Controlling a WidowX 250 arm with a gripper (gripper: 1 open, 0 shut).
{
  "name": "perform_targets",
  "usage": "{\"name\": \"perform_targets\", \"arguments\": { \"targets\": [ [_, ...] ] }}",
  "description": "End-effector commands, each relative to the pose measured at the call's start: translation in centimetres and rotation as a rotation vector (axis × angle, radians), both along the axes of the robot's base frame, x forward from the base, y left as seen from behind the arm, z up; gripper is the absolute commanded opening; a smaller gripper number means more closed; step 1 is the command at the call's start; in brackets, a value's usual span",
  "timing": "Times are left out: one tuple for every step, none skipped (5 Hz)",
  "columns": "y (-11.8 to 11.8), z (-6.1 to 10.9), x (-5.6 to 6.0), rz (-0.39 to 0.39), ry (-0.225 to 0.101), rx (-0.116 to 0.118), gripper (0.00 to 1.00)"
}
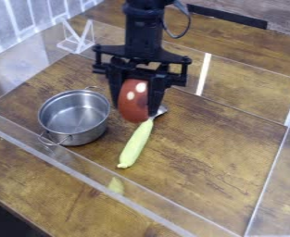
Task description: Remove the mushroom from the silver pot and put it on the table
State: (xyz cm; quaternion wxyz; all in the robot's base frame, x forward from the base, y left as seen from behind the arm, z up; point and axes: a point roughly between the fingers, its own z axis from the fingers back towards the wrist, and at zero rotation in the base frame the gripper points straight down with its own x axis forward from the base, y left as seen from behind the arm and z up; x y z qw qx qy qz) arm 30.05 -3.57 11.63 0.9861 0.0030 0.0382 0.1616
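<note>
I should use my gripper to carry the mushroom past the yellow-green corn-like piece to open wood (214,113) before lowering it, because the mushroom hangs over the grey upper end (158,110) of that piece.
The red-brown mushroom (134,100) hangs between the fingers of my gripper (136,94), which is shut on it. It sits just above the table (209,157), right of the silver pot (74,117) and over the grey upper end of the yellow-green corn-like piece (137,143). I cannot tell whether the mushroom touches the wood. The silver pot stands at the left with nothing visible inside it. The black arm comes down from the top centre.
Clear acrylic walls (172,215) border the work area at the front, right and back. A white stand (73,39) sits at the back left beyond the wall. A pale yellow reflection (116,186) shows near the front wall.
</note>
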Motion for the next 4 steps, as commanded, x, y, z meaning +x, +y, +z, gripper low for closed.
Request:
{"name": "perform_targets", "arguments": {
  "targets": [
    [0.1, 1.9, 0.0, 0.012, -0.071, 0.004, 0.00],
    [0.4, 1.8, 0.2, 0.035, -0.070, 0.014, 0.00],
    [-0.2, 1.5, 0.3, -0.004, -0.069, 0.020, 0.00],
    [-0.7, 1.2, 0.3, -0.041, -0.068, 0.026, 0.00]
  ]
}}
